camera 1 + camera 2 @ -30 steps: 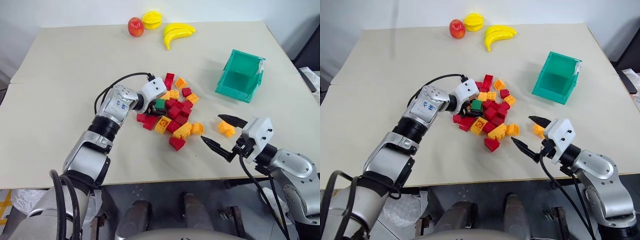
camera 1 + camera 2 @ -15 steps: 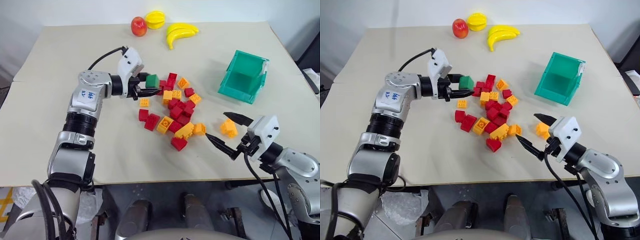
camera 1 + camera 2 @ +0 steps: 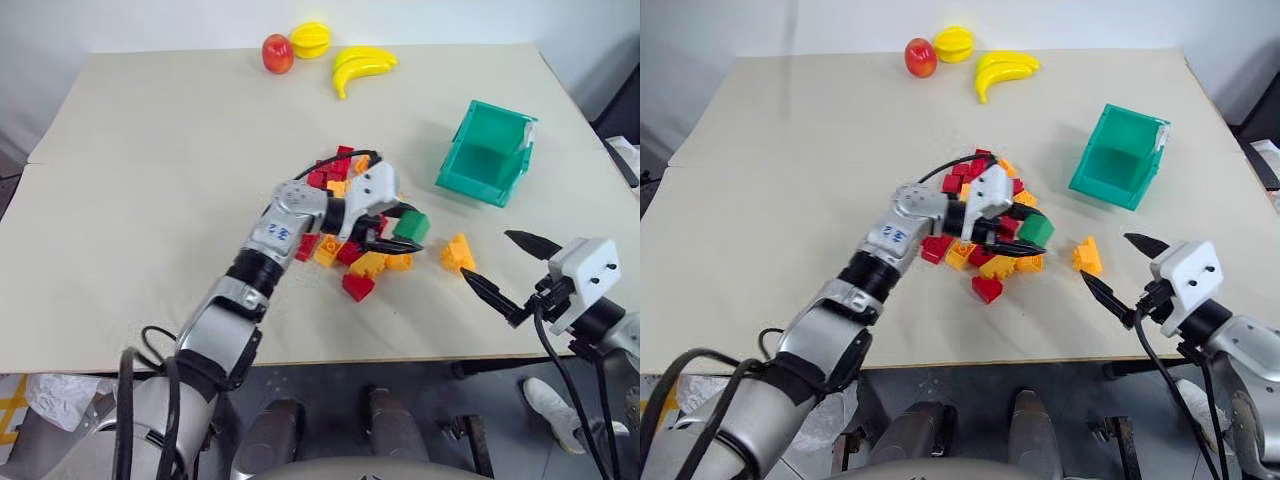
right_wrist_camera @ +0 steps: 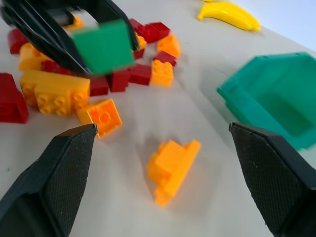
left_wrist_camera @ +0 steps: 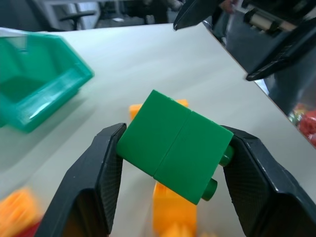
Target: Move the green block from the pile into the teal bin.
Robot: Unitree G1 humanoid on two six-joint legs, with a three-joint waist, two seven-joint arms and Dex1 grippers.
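I should use my left gripper to put the green block (image 3: 412, 226) down next to the lone orange brick for my right gripper, because my left gripper is holding the block short of the teal bin.
The green block (image 3: 411, 227) hangs just above the table, and my left gripper (image 3: 405, 228) is shut on it, one black finger on each side. It is over the right edge of the pile (image 3: 362, 265) of red, orange and yellow bricks. The teal bin (image 3: 500, 108) stands further back and to the right, apart from the block, and holds nothing. My right gripper (image 3: 488, 255) is open near the table's front right edge with nothing between its fingers. A lone orange brick (image 3: 458, 253) lies between it and the pile. In the left wrist view the green block (image 5: 177, 145) sits between the fingers, with the teal bin (image 5: 34, 84) beyond.
A toy apple (image 3: 277, 53), a yellow fruit (image 3: 310, 40) and bananas (image 3: 362, 65) lie at the table's far edge. The table (image 3: 150, 200) is bare on its left half. Its right edge runs just beyond the bin.
My left gripper has lifted the green block out of the pile and swung it to the right across the pile, toward the bin. My right gripper has drawn back to the right, still open.
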